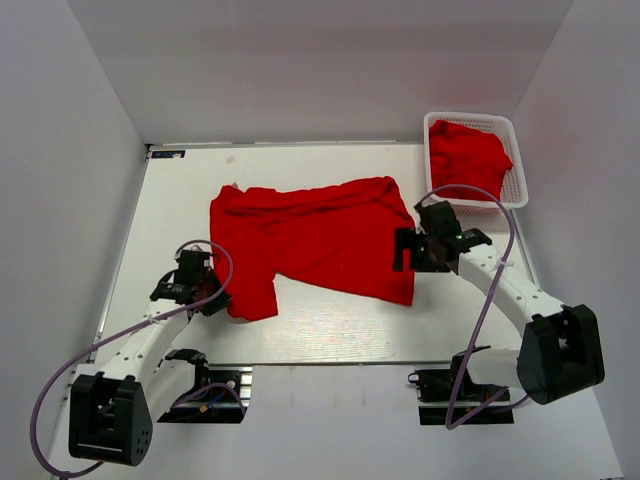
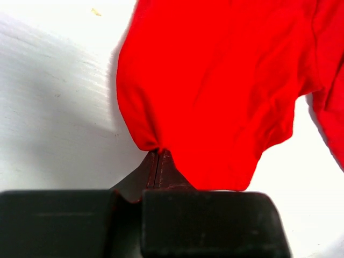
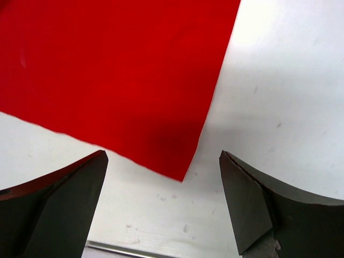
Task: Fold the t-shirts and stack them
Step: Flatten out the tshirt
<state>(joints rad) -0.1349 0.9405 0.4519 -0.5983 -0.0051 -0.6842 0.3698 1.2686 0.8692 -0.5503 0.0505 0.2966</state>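
The back edge (image 1: 310, 203) is lying in loose folds, so I expect the t-shirt (image 1: 340, 245) to hang open and drag a sleeve toward the front when I lift it.
A red t-shirt (image 1: 310, 240) lies spread across the middle of the table, its left part folded down to the front. My left gripper (image 1: 213, 296) is shut on that t-shirt's near left edge; in the left wrist view the cloth (image 2: 215, 86) bunches at the closed fingertips (image 2: 156, 156). My right gripper (image 1: 410, 262) is open and empty, hovering over the t-shirt's near right corner (image 3: 180, 174), which lies flat between the two fingers (image 3: 70, 199). Another red t-shirt (image 1: 468, 155) lies crumpled in the basket.
A white plastic lattice basket (image 1: 515, 190) stands at the back right of the table. Grey walls close in the table on the left, back and right. A metal strip runs along the table's front edge (image 1: 330, 362).
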